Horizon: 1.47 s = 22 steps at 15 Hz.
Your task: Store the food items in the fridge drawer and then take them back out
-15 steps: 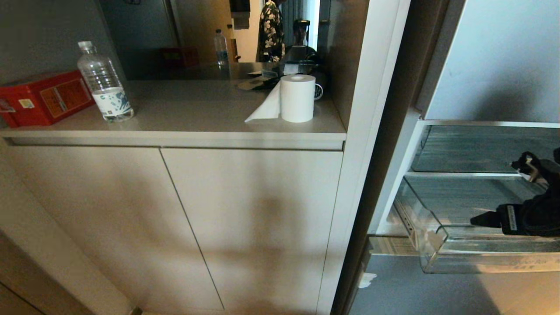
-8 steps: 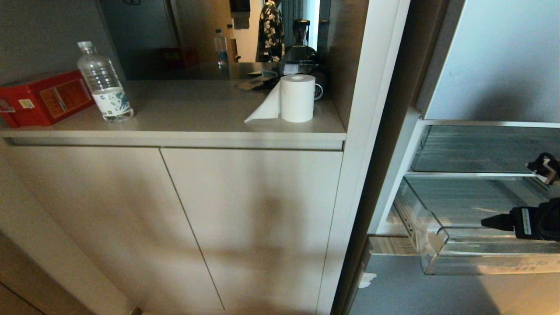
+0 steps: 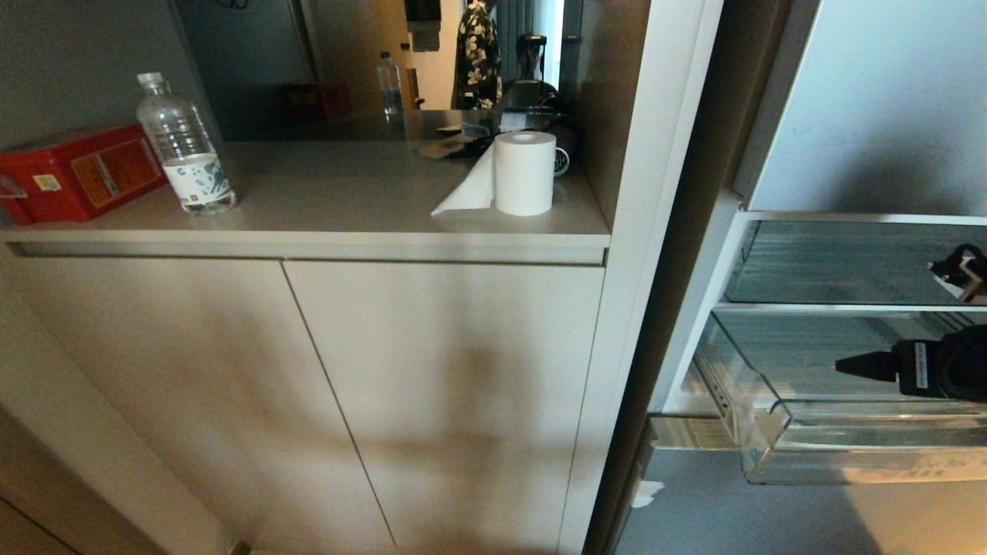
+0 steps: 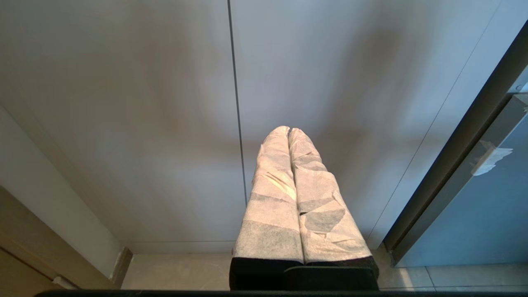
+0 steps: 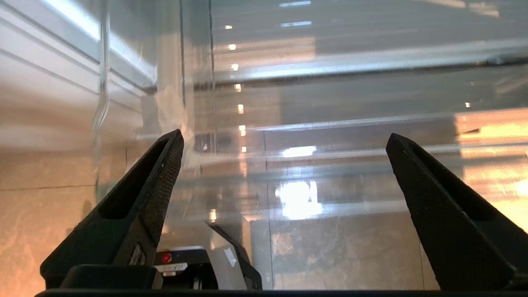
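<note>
My right gripper is working on a fridge drawer that is only partway out from under the fridge section [image 3: 833, 316] above. It should pull the drawer's front side [image 3: 870, 436] out more before moving away from the drawer.
The fridge drawer [image 3: 864, 461], a clear plastic bin with a ribbed floor, stands pulled out at the lower right of the silver-blue fridge. My right gripper [image 5: 284, 134] hovers over it, entering from the right edge of the head view, where one black finger [image 3: 864, 364] points left. Its fingers are spread wide and hold nothing. In the right wrist view the drawer's clear wall [image 5: 330, 123] fills the picture ahead of them. No food items are in view. My left gripper [image 4: 288, 130], its white-wrapped fingers pressed together, hangs before the cabinet doors.
A clear-fronted compartment [image 3: 840, 262] sits just above the drawer. Left of the fridge, a beige cabinet [image 3: 432, 370] carries a water bottle [image 3: 185, 146], a red box [image 3: 77, 173] and a paper roll [image 3: 524, 173] on its top. A white post [image 3: 640, 270] separates cabinet and fridge.
My right gripper has risen a little above the drawer and its finger now lies level. The drawer and the left arm have not moved.
</note>
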### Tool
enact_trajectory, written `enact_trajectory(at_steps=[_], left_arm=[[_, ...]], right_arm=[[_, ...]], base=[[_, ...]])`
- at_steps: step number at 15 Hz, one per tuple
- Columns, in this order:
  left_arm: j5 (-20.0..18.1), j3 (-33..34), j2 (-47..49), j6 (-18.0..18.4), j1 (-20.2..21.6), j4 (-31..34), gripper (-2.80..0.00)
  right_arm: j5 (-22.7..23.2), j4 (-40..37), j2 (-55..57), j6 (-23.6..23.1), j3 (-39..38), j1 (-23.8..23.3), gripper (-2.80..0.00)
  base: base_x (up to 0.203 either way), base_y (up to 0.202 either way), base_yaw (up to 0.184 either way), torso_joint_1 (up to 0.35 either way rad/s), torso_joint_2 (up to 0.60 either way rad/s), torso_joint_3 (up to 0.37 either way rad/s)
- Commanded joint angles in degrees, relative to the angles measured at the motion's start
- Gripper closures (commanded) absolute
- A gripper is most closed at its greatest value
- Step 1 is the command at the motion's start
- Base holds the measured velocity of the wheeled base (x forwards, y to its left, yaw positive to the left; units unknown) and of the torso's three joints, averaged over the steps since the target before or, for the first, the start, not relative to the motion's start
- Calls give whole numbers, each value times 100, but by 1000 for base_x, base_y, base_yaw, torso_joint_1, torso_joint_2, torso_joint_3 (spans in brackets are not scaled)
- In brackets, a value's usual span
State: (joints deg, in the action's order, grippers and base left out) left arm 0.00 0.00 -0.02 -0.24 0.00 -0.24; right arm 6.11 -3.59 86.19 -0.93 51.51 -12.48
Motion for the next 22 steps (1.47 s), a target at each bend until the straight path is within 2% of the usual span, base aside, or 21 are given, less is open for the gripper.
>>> enact_trajectory(at_steps=[1,5,9,14,19,22], left_arm=[[0,9,2,-3,0,-2,0],[0,9,2,-3,0,-2,0],[0,9,2,-3,-9,-2,0],[0,9,2,-3,0,-2,0],[0,9,2,-3,-4,-2,0],[0,9,2,-3,0,-2,0]], right_arm=[[18,173,561,-7,71,2,-280],[108,299,988,-77,113,3,-280],[109,-368,825,-211,191,0,-280],[214,-1083,151,-223,138,-40,-280],[293,-1101,-33,-195,181,-40,-280],[571,-1097,-927,-112,-3,-45,-280]], base=[[0,0,0,0,0,0],[0,0,0,0,0,0],[0,0,0,0,0,0],[0,0,0,0,0,0],[0,0,0,0,0,0],[0,0,0,0,0,0]])
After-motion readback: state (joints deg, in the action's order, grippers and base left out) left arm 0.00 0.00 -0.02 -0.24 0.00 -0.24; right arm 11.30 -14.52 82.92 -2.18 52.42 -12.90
